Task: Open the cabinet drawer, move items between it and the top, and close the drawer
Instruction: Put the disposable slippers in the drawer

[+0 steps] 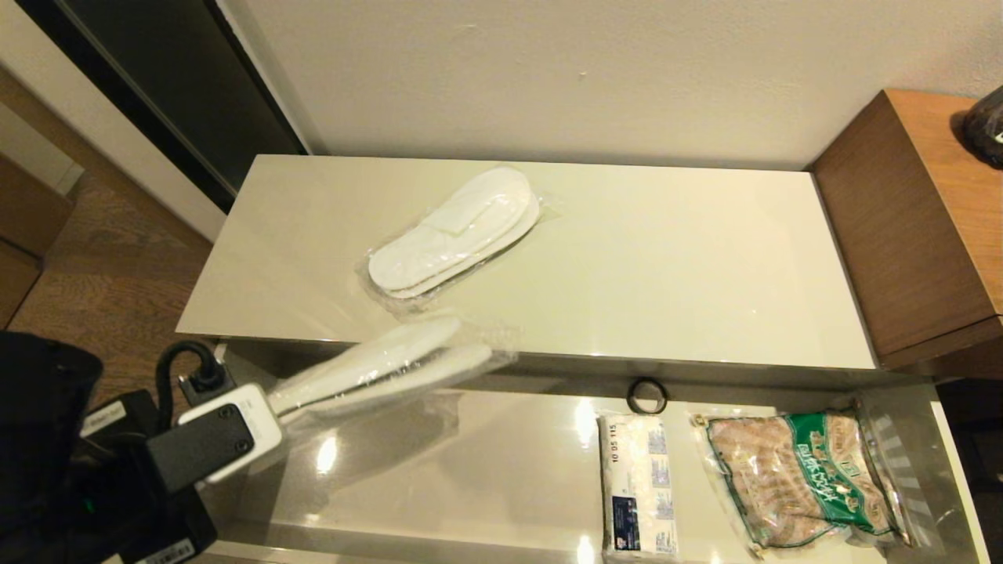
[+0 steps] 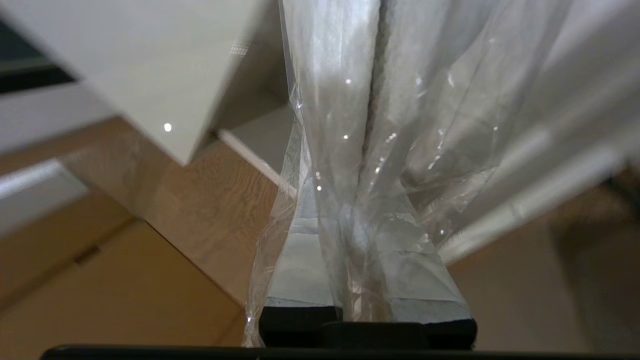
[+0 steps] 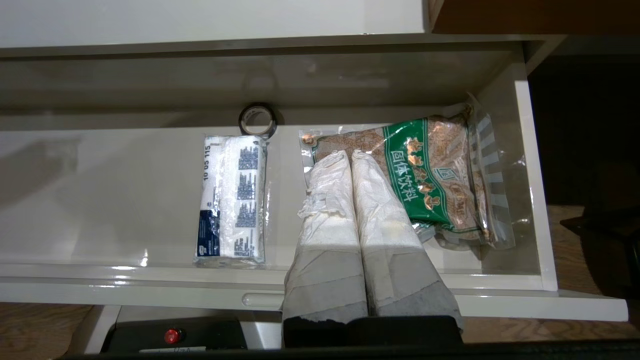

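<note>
The left part of the drawer's bottom (image 1: 442, 479) is free below the held white slippers (image 1: 390, 368), so the robot's left gripper keeps lowering them until they are in the drawer and then lets go.
The cabinet drawer (image 1: 439, 470) stands pulled open below the top (image 1: 666, 258). My left gripper (image 1: 286, 403) is shut on one end of a clear-wrapped pair of white slippers (image 1: 392, 360), held in the air over the drawer's left part, tips near the top's front edge. In the left wrist view the wrapped slippers (image 2: 345, 100) are pinched between the fingers (image 2: 300, 260). Another wrapped pair (image 1: 458, 231) lies on the top. The tissue pack (image 1: 639, 493) lies in the drawer, label side up. My right gripper (image 3: 350, 160) is shut and empty in front of the drawer (image 3: 100, 200).
A green-labelled snack bag (image 1: 799, 478) lies in the drawer's right end, and a small black ring (image 1: 647, 395) sits at the drawer's back. A taller brown wooden unit (image 1: 917, 219) borders the top on the right. Wood floor lies to the left.
</note>
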